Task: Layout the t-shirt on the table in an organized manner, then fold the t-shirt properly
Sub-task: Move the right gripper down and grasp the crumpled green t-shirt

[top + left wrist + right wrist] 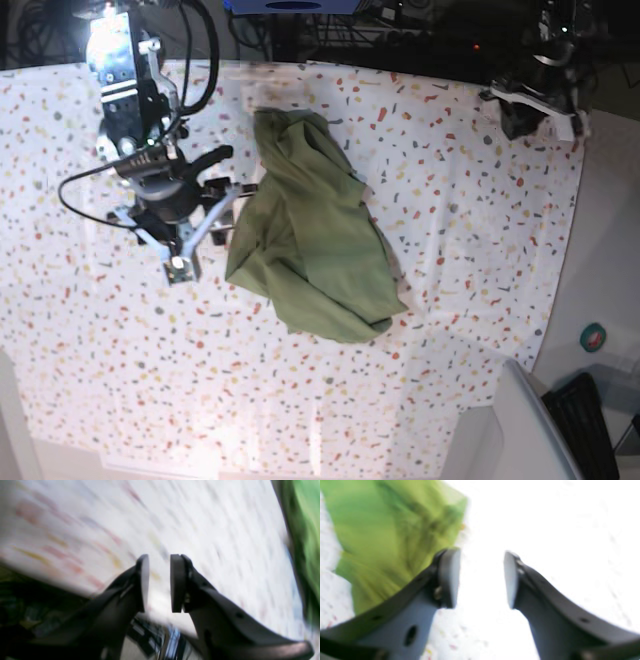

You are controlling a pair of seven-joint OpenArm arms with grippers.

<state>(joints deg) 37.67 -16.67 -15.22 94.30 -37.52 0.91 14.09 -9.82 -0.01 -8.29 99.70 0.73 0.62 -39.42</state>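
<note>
I expect the t-shirt (340, 240) to open out into a much wider sheet when I pull it between my grippers, because long folds (291, 226) overlap in the crumpled heap.
The olive-green t-shirt (310, 240) lies crumpled in a long heap in the middle of the speckled table (450, 220). My right gripper (200, 240) hovers just left of the heap, open, its fingers spread toward the cloth with nothing between them. In the right wrist view the right gripper (482, 580) is open over bare table (545, 530), with the t-shirt (390, 530) at the upper left. My left gripper (527, 108) is at the far right back edge, away from the shirt. In the blurred left wrist view the left gripper (160, 582) shows a narrow empty gap, and the t-shirt (305, 542) is at the right border.
The table's right edge (565, 260) runs down past the left arm. Beyond it, at the lower right, are a grey bin (520, 430), a dark keyboard-like thing (590, 420) and a small teal roll (594, 337). Cables and dark equipment (400, 20) line the back.
</note>
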